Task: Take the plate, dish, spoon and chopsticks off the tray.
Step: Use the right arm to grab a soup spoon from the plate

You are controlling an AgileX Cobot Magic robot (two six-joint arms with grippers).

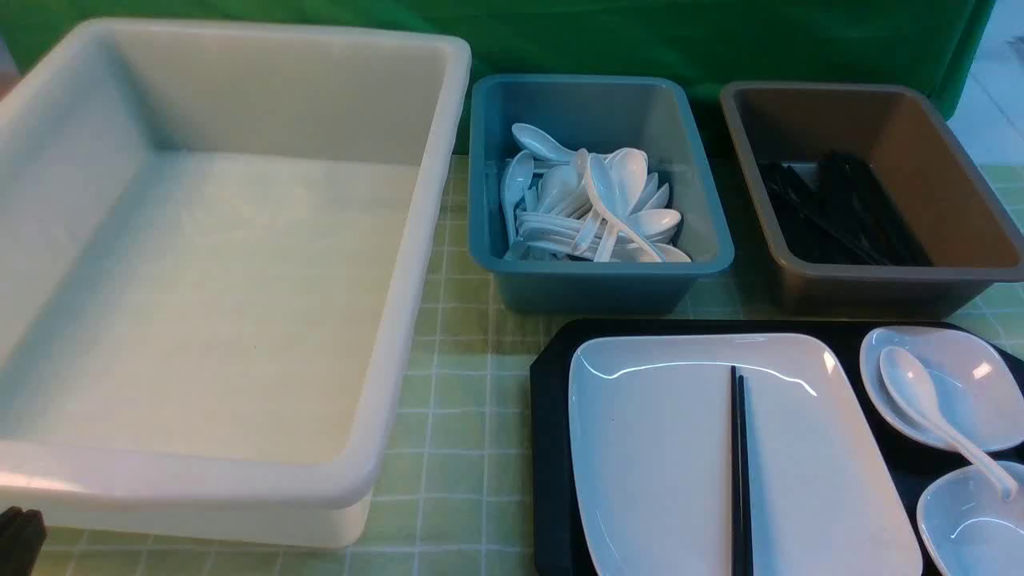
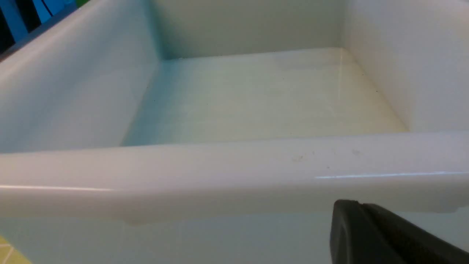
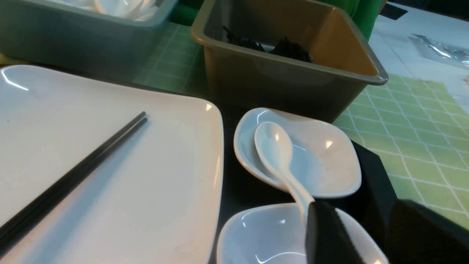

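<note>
My gripper will make the far dish (image 1: 971, 384) shift toward the plate and settle flatter when it lifts the white spoon, because the dish leans with its outer side (image 1: 885, 405) showing.
The black tray (image 1: 548, 448) at the front right carries the large white plate (image 1: 656, 448) (image 3: 110, 176). The black chopsticks (image 1: 740, 472) (image 3: 73, 176) lie side by side on the plate. Beside it sit a far small dish (image 1: 952, 384) (image 3: 322, 154) and a near dish (image 1: 968, 520) (image 3: 263, 234). The white spoon (image 1: 920, 392) (image 3: 274, 146) has its bowl in the far dish and its handle reaching the near one. My right gripper (image 3: 361, 205) hangs open over the near dish's rim, one finger hiding the handle's end. My left gripper (image 2: 348, 205) is shut and empty, in front of the white tub's near wall.
A large white tub (image 1: 416, 240) (image 2: 234, 176), with nothing in it, fills the left. Behind the tray stand a blue bin (image 1: 712, 256) with several white spoons and a brown bin (image 1: 992, 264) (image 3: 278, 77) holding black chopsticks. A green checked cloth (image 1: 464, 448) covers the table.
</note>
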